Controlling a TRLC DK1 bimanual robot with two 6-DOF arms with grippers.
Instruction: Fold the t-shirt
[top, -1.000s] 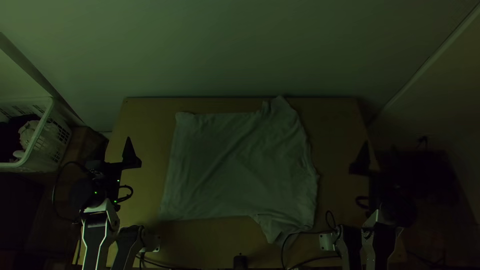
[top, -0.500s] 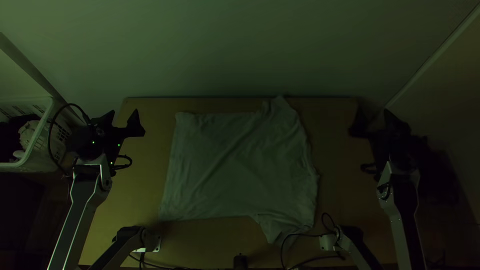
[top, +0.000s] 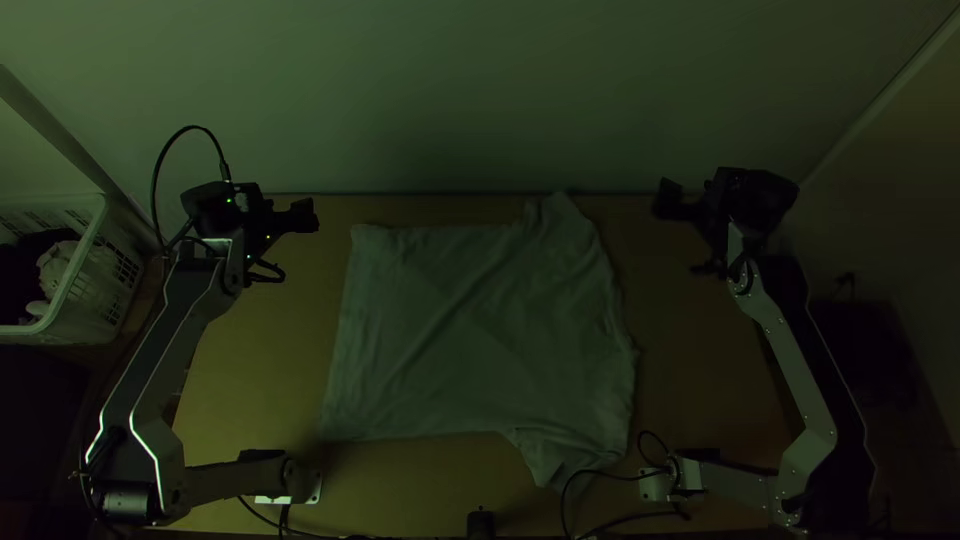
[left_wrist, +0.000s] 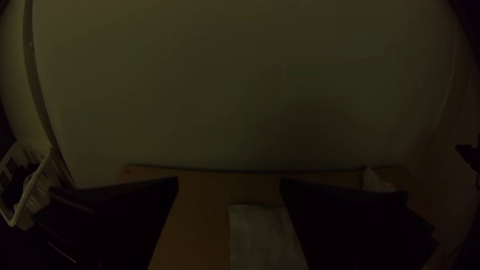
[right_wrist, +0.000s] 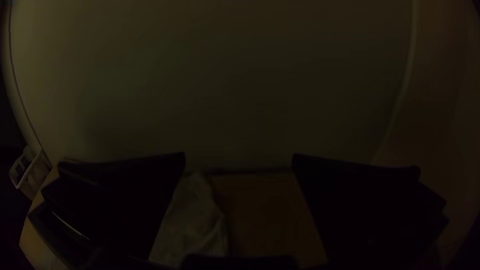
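Observation:
I expect the shirt's far side to fold over when I carry it back toward my base, while the near sleeve stays in place, because the cloth is lying limp and flat.
A pale t-shirt lies spread on the table, its body end to the left and its two sleeves at the right, one toward the back edge, one toward the front. Up and left of the shirt is my left gripper, held above the table's back left corner. My right gripper is above the back right part, clear of the cloth. In the left wrist view, my left gripper stands open, with part of the shirt beyond. The right wrist view has my right gripper open, the shirt lower down.
A white basket with dark and pale cloth stands left of the table. A wall rises behind the back edge. Black cables loop near both arm bases, one by the front sleeve. A small dark object sits at the front edge.
Both arms have extended up the picture toward the table's back edge, the left gripper also shifting right and the right one slightly left. The t-shirt has stayed as it was.

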